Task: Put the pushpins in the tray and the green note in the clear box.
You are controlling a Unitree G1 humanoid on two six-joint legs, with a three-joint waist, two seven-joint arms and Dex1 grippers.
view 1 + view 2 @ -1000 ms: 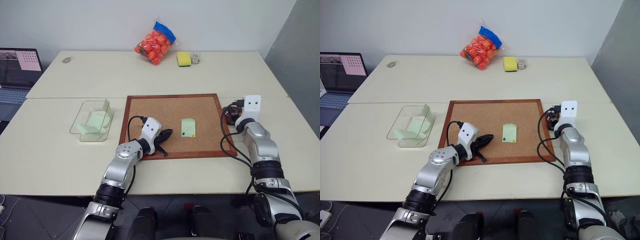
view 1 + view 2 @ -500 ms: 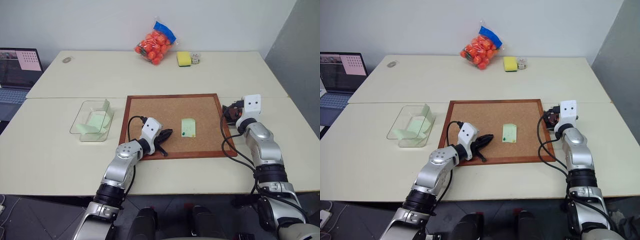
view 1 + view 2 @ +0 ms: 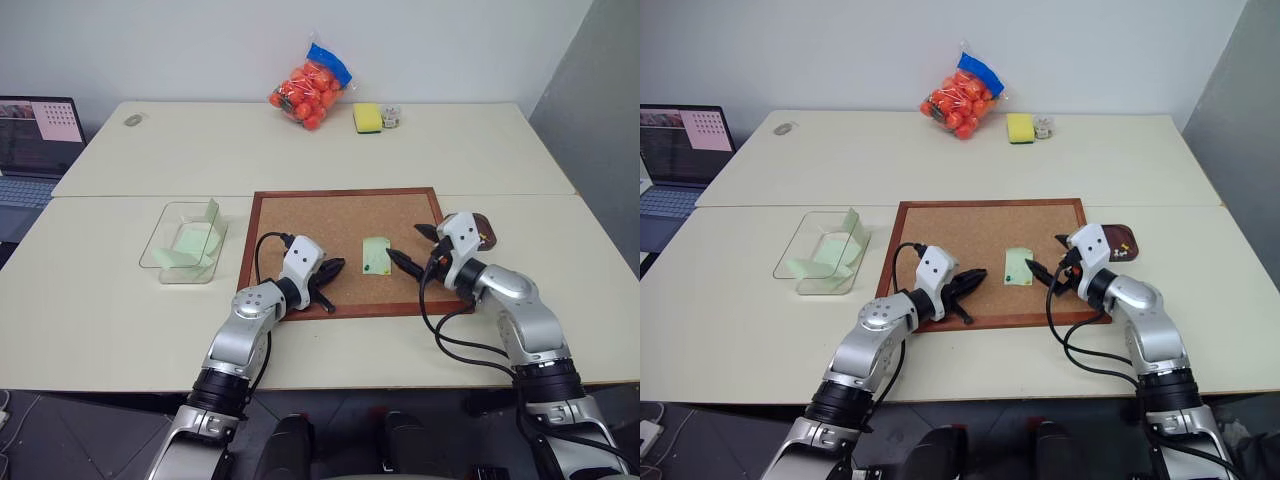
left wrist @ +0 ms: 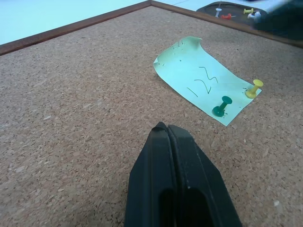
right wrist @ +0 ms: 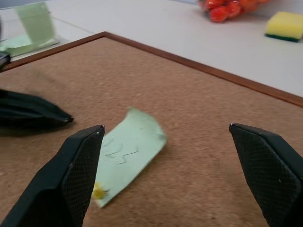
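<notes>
The yellow pushpin standing clear (image 4: 252,91) of the green pushpin lets the robot's right gripper keep on toward the yellow pushpin's head (image 4: 257,83) with open fingers, and it should close there.
The green note (image 3: 376,254) lies on the cork board (image 3: 300,215), held by a green pushpin (image 4: 221,106) and a yellow pushpin (image 4: 253,88) at its near end. My left gripper (image 3: 335,268) rests shut and empty on the board, left of the note. To the note's right, my right gripper (image 3: 412,245) hovers open with its fingers (image 5: 80,165) spread wide, pointing at the note. The tray (image 3: 1122,238) sits just off the board's right edge with a few pushpins (image 4: 232,14) in it. The clear box (image 3: 160,250) stands left of the board and holds green paper slips.
A bag of tomatoes (image 3: 312,85), a yellow sponge (image 3: 367,117) and a small jar (image 3: 391,117) sit along the table's far edge. A laptop (image 3: 35,140) is at the far left. Black cables (image 3: 450,330) trail from my right wrist over the board's corner.
My right gripper has swung from over the tray leftward onto the board and now points at the note, leaving the tray uncovered. The left arm has stayed still.
</notes>
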